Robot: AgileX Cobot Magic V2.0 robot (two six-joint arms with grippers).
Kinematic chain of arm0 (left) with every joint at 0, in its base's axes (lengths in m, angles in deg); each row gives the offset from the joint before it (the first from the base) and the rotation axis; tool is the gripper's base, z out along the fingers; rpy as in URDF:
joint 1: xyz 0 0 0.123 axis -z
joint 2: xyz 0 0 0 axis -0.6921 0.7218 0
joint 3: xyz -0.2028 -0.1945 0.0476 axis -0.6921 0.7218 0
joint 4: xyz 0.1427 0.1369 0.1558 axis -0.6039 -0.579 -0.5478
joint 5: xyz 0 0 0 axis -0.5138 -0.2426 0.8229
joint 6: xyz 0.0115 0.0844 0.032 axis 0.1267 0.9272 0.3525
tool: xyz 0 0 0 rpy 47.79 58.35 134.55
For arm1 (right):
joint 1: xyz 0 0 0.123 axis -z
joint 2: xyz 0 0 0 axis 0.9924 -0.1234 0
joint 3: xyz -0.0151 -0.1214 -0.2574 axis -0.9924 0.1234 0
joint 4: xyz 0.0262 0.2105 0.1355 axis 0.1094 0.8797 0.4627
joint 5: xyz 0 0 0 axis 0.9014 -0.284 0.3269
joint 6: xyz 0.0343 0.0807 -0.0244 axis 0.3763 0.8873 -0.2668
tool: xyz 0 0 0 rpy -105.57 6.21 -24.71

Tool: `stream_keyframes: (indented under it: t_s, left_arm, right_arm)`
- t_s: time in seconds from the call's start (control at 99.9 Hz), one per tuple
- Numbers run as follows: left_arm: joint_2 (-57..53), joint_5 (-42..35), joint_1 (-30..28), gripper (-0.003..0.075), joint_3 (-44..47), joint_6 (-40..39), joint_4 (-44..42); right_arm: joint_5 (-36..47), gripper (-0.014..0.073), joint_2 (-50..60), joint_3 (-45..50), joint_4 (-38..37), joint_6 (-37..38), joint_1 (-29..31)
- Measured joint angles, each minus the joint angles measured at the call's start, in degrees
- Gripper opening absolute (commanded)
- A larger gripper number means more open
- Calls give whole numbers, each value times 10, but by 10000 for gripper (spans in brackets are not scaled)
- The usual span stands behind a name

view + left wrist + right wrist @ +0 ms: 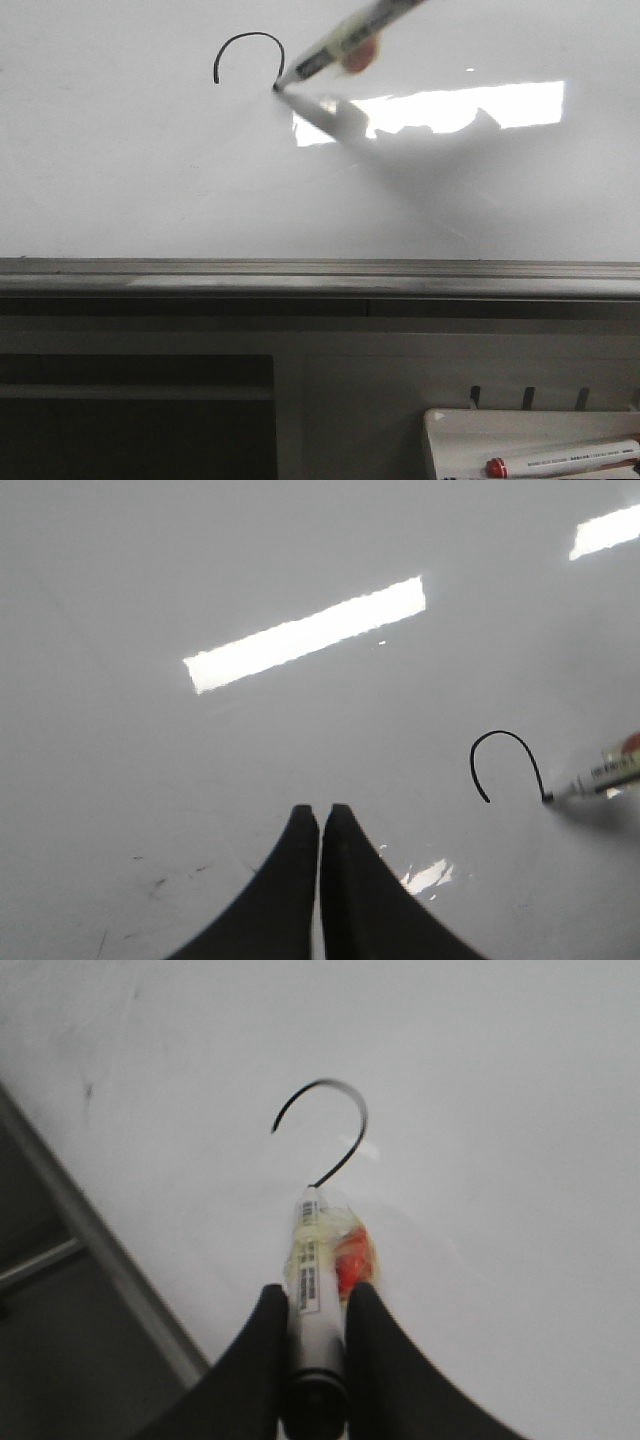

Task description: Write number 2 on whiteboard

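The curved hook turns downward at the marker tip [277,88]. Next, my right gripper brings the stroke back at a slant under the hook's open side [172,157] before it draws the base.
The whiteboard [150,190] fills the upper half of the front view, with a grey rail [300,275] along its near edge. On it is a thin black curved hook [250,42], the rounded top of the number 2; it also shows in the left wrist view [505,748] and the right wrist view [335,1110]. My right gripper [315,1295] is shut on a white marker [312,1260] with red tape, whose tip touches the end of the stroke [278,88]. My left gripper [320,812] is shut and empty, hovering over bare board to the left of the stroke.
A small white tray [470,425] at the lower right below the rail holds a red-capped marker [560,462]. A bright rectangular light reflection [450,108] lies on the board right of the marker. Faint smudges [155,880] mark the board near my left gripper.
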Motion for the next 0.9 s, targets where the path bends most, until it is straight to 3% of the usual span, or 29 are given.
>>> stream_keyframes:
  t_s: [0.36,0.901]
  left_arm:
    - [0,0,0,-20,0,0,0]
    - [0,0,0,-20,0,0,0]
  right_arm:
    - [-6,-50,-96,-14,1,5,-69]
    - [-25,-50,80,124,1,27,43]
